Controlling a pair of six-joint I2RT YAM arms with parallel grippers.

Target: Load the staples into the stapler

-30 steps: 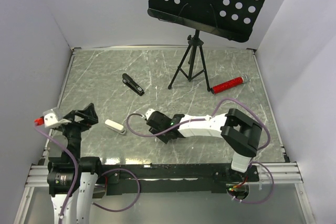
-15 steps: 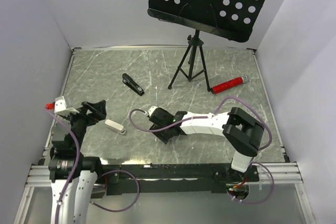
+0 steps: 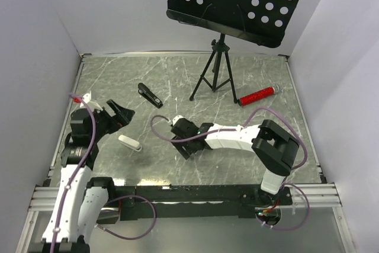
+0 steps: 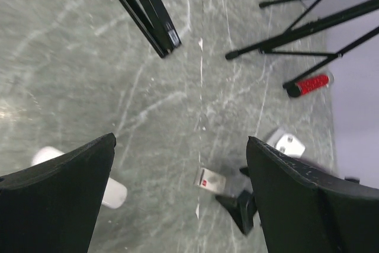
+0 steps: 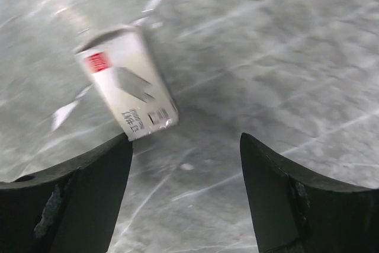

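I should brace the red-marked end (image 5: 96, 57) with my left gripper while my right gripper presses its closed fingertips against the opposite end, because the small box (image 5: 128, 84) lies loose off my right gripper's finger.
The black stapler (image 3: 150, 95) lies at the back left of the table, and in the left wrist view the stapler (image 4: 144, 10) shows with its two arms apart. A small tan-and-white box (image 5: 127, 81) with a red mark lies loose on the table, just ahead of my right gripper's (image 5: 185, 137) left finger; the same box (image 4: 212, 180) shows in the left wrist view. My right gripper (image 3: 183, 141) is open with nothing between its fingers. My left gripper (image 4: 180, 140) hangs open above the table at the left (image 3: 120, 114). I cannot make out the staples.
A white rounded oblong thing (image 3: 129, 142) lies left of centre, partly behind my left finger in the wrist view. A music stand's tripod (image 3: 214, 75) stands at the back centre, with a red cylinder (image 3: 257, 95) to its right. Grey walls close in the table.
My left arm has swung up and inward from the table's left edge toward the middle. My right gripper has opened wider, and the box lies free in front of it.
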